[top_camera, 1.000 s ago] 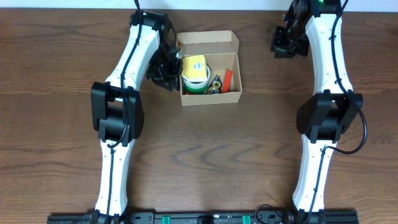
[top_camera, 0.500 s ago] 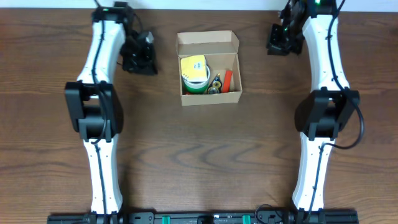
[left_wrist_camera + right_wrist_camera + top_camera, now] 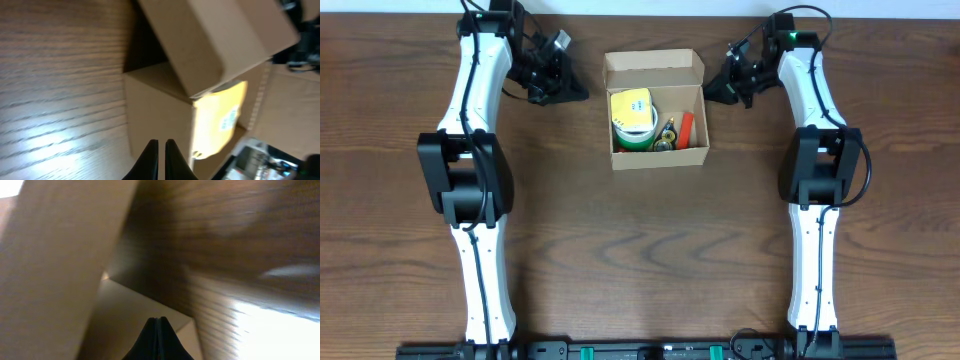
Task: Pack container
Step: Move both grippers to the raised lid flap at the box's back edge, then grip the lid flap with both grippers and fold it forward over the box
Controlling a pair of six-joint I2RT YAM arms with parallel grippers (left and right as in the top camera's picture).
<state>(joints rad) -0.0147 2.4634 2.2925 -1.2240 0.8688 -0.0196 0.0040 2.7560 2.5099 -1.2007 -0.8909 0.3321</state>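
My left gripper is wide of the open lid's edge (image 3: 607, 78). It should move in behind the lid (image 3: 607, 56) and, with my right gripper, swing the lid over the box.
The container (image 3: 658, 157) is a small tan cardboard box at the back middle of the table, with its flap lid (image 3: 655, 64) standing open at the far side. Inside lie a yellow square pack on top of a green and white roll (image 3: 632, 118), small brassy bits (image 3: 668, 135) and an orange-red piece (image 3: 686, 124). My left gripper (image 3: 572, 88) is shut and empty, left of the box and pointing at it. In the left wrist view its fingers (image 3: 161, 150) face the box wall (image 3: 155, 110). My right gripper (image 3: 718, 88) is shut and empty beside the box's right wall. Its fingers (image 3: 159, 326) are close to the cardboard (image 3: 50, 270).
The wooden table (image 3: 650, 250) stretches out in front of the box. Both arms reach up along the table's left and right sides to the back edge.
The left arm has swung away from the box's left wall to the back left, its gripper now turned toward the box. The right gripper has moved left, close to the box's right side.
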